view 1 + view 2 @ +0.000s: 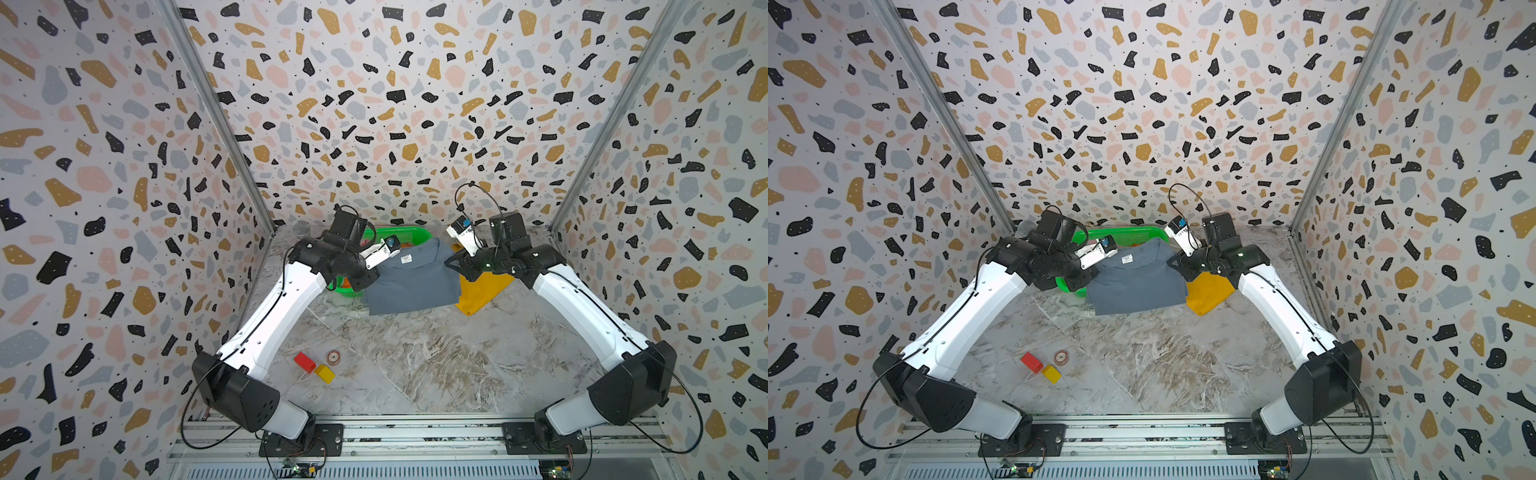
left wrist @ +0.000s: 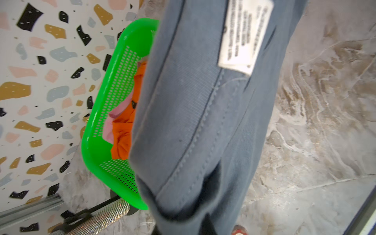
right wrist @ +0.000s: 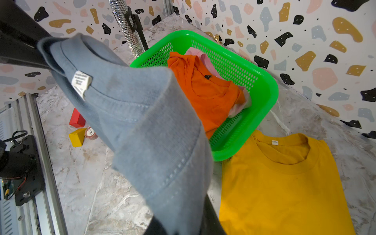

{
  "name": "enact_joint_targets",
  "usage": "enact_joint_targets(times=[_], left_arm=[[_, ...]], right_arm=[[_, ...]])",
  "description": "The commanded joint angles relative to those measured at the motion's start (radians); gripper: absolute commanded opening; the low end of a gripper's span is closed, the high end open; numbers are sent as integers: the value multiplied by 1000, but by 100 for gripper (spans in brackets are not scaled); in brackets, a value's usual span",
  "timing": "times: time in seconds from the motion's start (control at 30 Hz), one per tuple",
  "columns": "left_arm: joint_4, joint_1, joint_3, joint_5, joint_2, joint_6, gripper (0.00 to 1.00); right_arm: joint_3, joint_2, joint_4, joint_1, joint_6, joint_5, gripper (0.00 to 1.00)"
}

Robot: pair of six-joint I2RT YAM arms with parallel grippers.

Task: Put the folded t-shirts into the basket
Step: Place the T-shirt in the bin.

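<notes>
I should keep carrying the grey-blue t-shirt with my left gripper until it covers the orange t-shirt (image 3: 209,96), as it hangs spread from both grippers, its collar (image 1: 417,252) toward the green basket.
The slate grey-blue t-shirt (image 1: 411,278) (image 1: 1133,278) hangs in the air between my two arms, its white label facing up. My left gripper (image 1: 368,280) (image 1: 1077,282) is shut on its left edge. My right gripper (image 1: 455,264) (image 1: 1177,264) is shut on its right edge. The cloth (image 2: 193,122) (image 3: 142,122) fills part of both wrist views and hides much of the jaws. Behind it stands the green basket (image 1: 399,231) (image 3: 262,85), holding the orange t-shirt (image 3: 207,93) on top of the pink one (image 3: 203,57). The mustard yellow t-shirt (image 1: 482,291) (image 3: 284,187) lies flat on the table beside the basket, partly under the grey one.
A red block (image 1: 304,361), a yellow block (image 1: 324,373) and a small round disc (image 1: 333,356) lie near the left arm's front. A glittery silver microphone (image 1: 301,228) (image 2: 97,217) stands left of the basket. Patterned walls enclose three sides of the marble table (image 1: 436,365).
</notes>
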Motion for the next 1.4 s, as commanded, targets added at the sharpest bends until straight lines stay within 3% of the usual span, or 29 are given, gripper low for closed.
enact_joint_targets(times=[0.0, 0.3, 0.5, 0.63, 0.97, 1.37], left_arm=[[-12, 30, 52, -123, 15, 50, 0], [61, 85, 109, -254, 137, 68, 0], [92, 137, 206, -292, 274, 66, 0], [123, 159, 252, -308, 367, 74, 0], [259, 165, 278, -398, 527, 121, 0], [368, 168, 336, -453, 668, 180, 0]], right_arm=[[91, 43, 20, 23, 44, 61, 0], [268, 273, 29, 44, 102, 81, 0], [564, 511, -121, 44, 60, 95, 0], [657, 618, -142, 45, 44, 117, 0], [951, 845, -251, 43, -21, 164, 0], [1140, 1014, -304, 45, -80, 246, 0]])
